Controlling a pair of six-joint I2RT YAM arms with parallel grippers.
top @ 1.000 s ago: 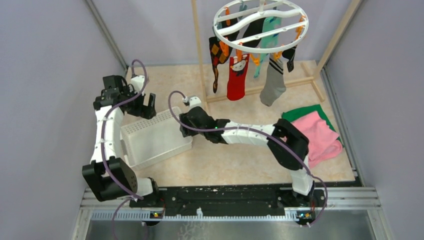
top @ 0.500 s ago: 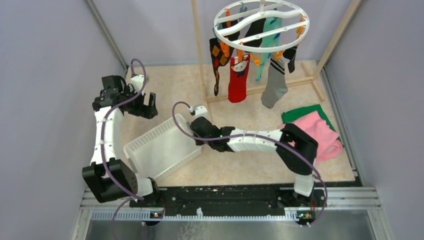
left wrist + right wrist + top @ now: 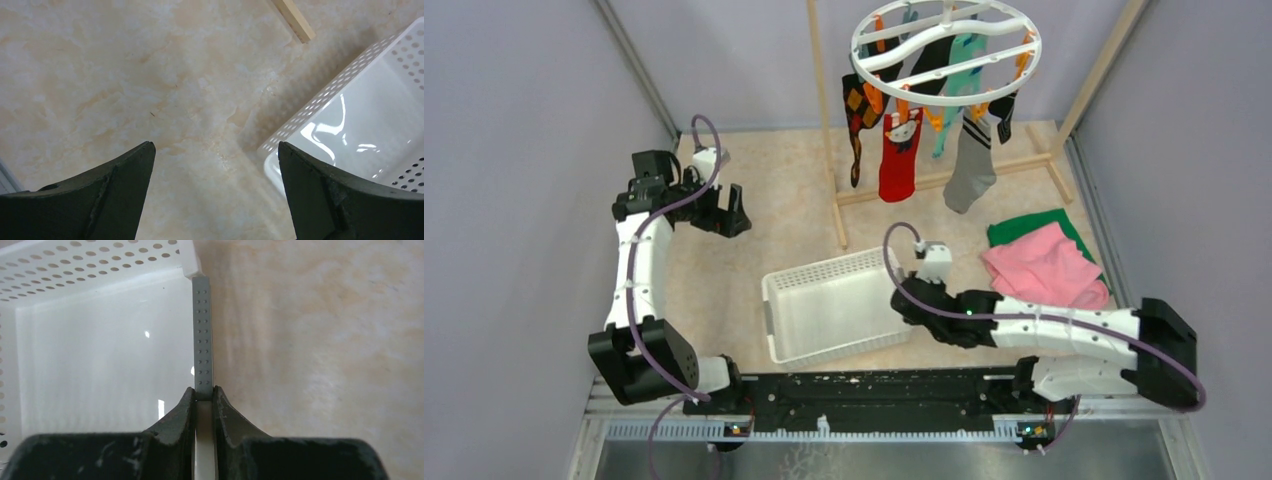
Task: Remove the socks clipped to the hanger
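I should pull the basket [image 3: 832, 308] straight by its side [image 3: 202, 335] with my right gripper before removing socks, because the basket sits at a slant and off to one side of the hanger.
The white ring hanger [image 3: 924, 97] hangs at the back from a wooden rack. Several socks stay clipped to it: black argyle [image 3: 856, 110], red [image 3: 898, 160], teal [image 3: 959, 70] and grey [image 3: 969, 175]. My right gripper [image 3: 906, 300] is low near the front, far from the hanger. In the right wrist view the right gripper [image 3: 204, 392] is shut on the thin side wall [image 3: 202, 340] of a white perforated basket [image 3: 824, 270]. My left gripper [image 3: 729, 205] stands open and holds nothing. In the left wrist view the left gripper [image 3: 215, 150] is above bare floor, with the basket's corner [image 3: 320, 100] to its right.
A pink cloth [image 3: 1044, 265] lies on a green cloth [image 3: 1024, 225] at the right. The wooden rack's post [image 3: 829, 140] and base rail [image 3: 1014, 165] cross the back of the floor. Grey walls close in both sides.
The right gripper closed on the basket's wall, and the right arm pulled the basket from the left toward the centre front. The left gripper shifted slightly and stayed open.
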